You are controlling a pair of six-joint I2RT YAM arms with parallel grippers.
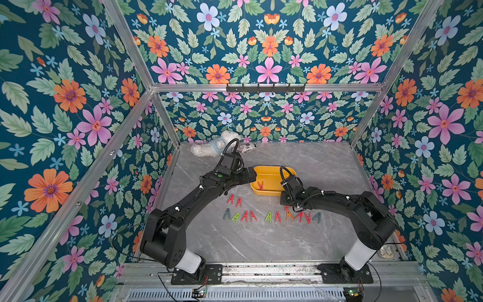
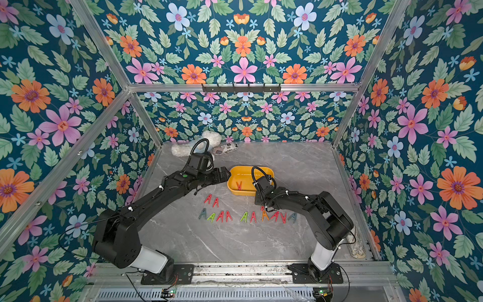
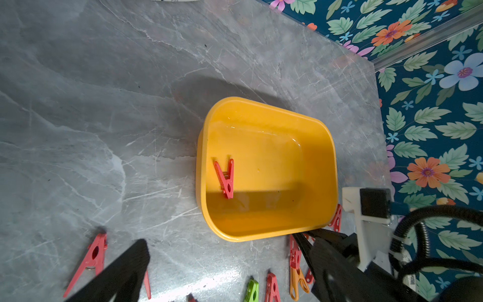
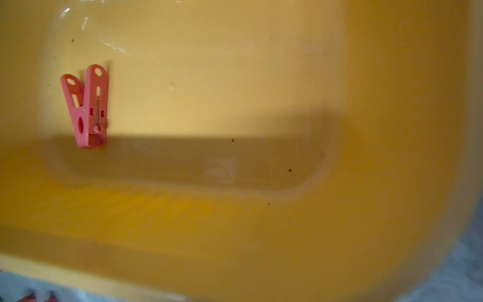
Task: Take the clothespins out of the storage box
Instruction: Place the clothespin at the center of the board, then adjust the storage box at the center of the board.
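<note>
The red clothespin (image 1: 260, 185) is at the end of the storage box far from my right gripper. My left gripper should therefore take hold of the box's rim there first.
The yellow storage box (image 1: 269, 193) (image 2: 241, 193) stands mid-table. One red clothespin (image 1: 260, 185) (image 2: 239, 185) (image 3: 225, 179) (image 4: 86, 107) lies on its floor near the left end. Several clothespins (image 1: 271, 216) (image 2: 251, 216) in red, green, orange and grey lie in rows on the marble in front of the box. My left gripper (image 1: 249, 175) (image 3: 232, 248) is open and empty at the box's left end. My right gripper (image 1: 282, 194) is open at the box's front right corner, its tip against the rim (image 3: 261, 239). The right wrist view looks into the box (image 4: 235, 235).
A white plush toy (image 1: 209, 149) and a black-and-white patterned item (image 1: 247, 147) lie at the back left of the table. A black hook rail (image 1: 265, 88) hangs on the back wall. A crumpled item (image 1: 386, 252) sits at the right edge. Floral walls enclose three sides.
</note>
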